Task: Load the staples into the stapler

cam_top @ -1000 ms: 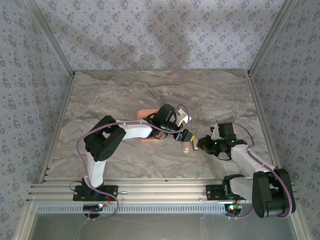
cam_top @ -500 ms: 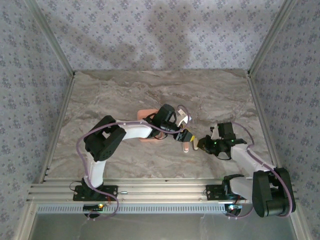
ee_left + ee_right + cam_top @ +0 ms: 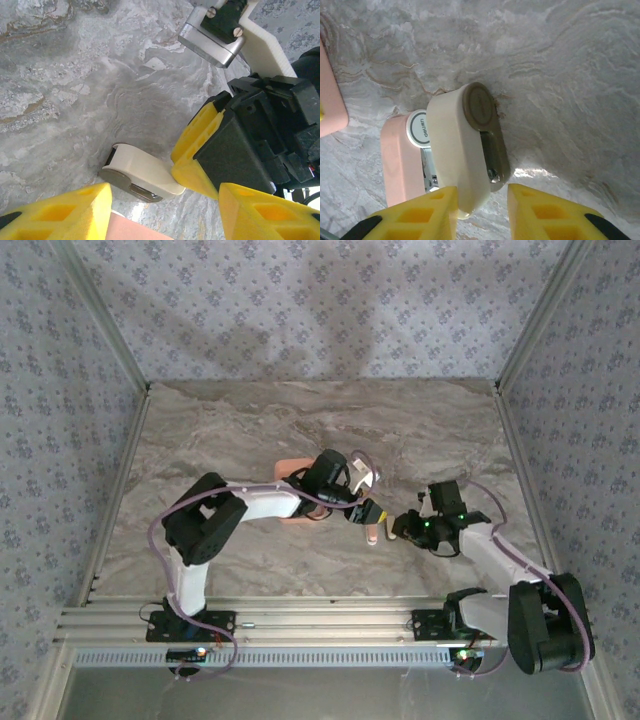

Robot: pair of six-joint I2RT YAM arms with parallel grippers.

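I need to move my left gripper away first, because my left arm is over the tray (image 3: 289,468) and the pink stapler (image 3: 372,535). Then my right gripper will move the pink stapler next to the tray.
The pink stapler (image 3: 372,533) stands just below my left gripper (image 3: 366,512), between the two arms. There are two separate staplers, side by side. The pink stapler lies below the left gripper's (image 3: 162,197) yellow fingers, which are open. A second stapler, cream (image 3: 142,172) with a brown base, stands on the table by my right gripper (image 3: 403,527). In the right wrist view the cream stapler (image 3: 452,145) has its tip between the right gripper's (image 3: 481,192) fingers, touching one, with a gap to the other. The pink stapler (image 3: 399,160) and metal channel show beside it. The staples are out of view.
A salmon-orange square tray (image 3: 288,468) lies partly under the left forearm, and its edge (image 3: 330,95) shows in the right wrist view. Marble tabletop stretches behind and to both sides. Patterned walls and aluminium rails (image 3: 300,625) bound the table.
The right gripper's fingers have parted, loosening from the cream stapler, and the right arm has barely moved. The left arm holds nearly still.
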